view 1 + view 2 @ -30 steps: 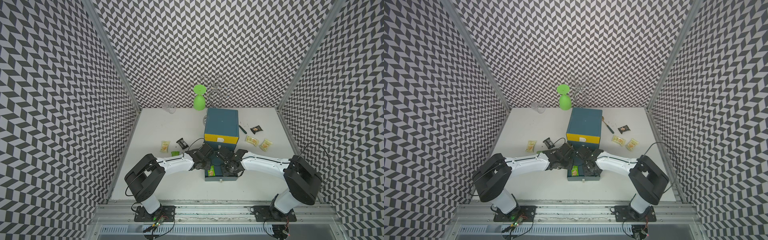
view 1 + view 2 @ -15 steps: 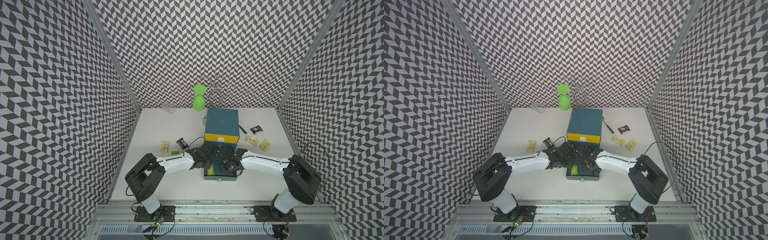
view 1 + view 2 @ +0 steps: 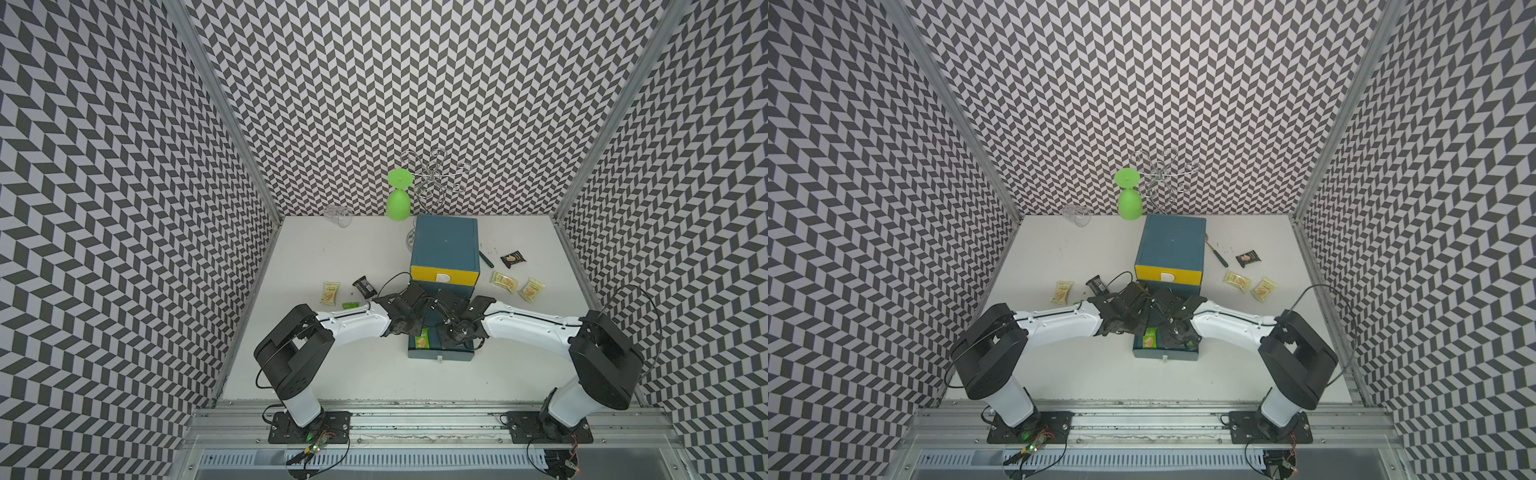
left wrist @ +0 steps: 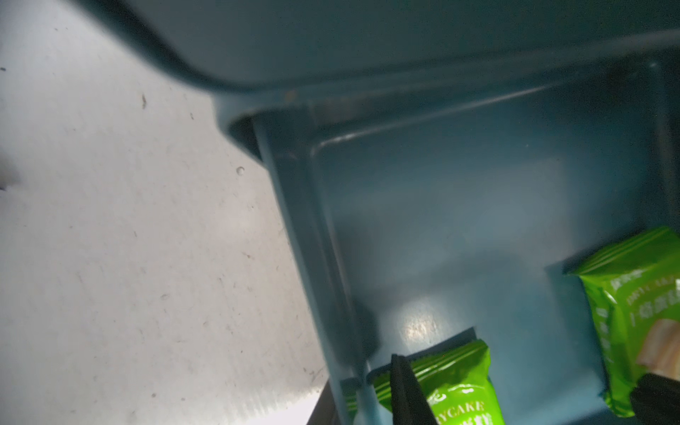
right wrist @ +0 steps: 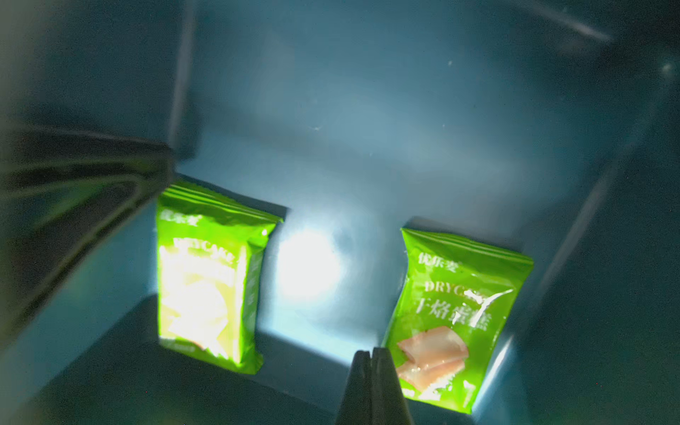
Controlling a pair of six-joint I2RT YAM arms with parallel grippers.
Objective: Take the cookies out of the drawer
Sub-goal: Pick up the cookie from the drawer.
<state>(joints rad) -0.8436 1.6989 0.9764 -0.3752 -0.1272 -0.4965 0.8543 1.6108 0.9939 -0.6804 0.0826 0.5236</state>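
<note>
The green packet's inner edge [image 5: 394,327] is beside my right gripper's closed fingers. Next, I open them, put them on both sides of the packet's width [image 5: 447,329] and close them before lifting.
The blue drawer [image 3: 440,356] stands pulled out of the cabinet [image 3: 444,245]. Two bright green cookies packets lie on its floor: one [image 5: 209,279] [image 3: 423,338] by the left wall, the other [image 5: 452,316] by the right wall and hidden under my arm in both top views. My right gripper [image 5: 371,355] [image 3: 448,336] is shut with nothing in it, its tips beside the right packet's edge. My left gripper [image 4: 362,371] [image 3: 1140,323] sits astride the drawer's left wall, closed on it. One finger [image 4: 404,393] is inside, over the left packet.
More packets lie on the table: pale yellow [image 3: 329,292], black [image 3: 364,286] and green [image 3: 351,305] on the left, black [image 3: 513,258] and two yellow [image 3: 504,281] [image 3: 532,289] on the right. A green goblet [image 3: 398,195], a wire rack [image 3: 436,178] and a clear glass [image 3: 338,215] stand at the back.
My right gripper has closed from part open to fully shut inside the drawer, catching nothing. The left gripper has stayed at the drawer's left wall.
</note>
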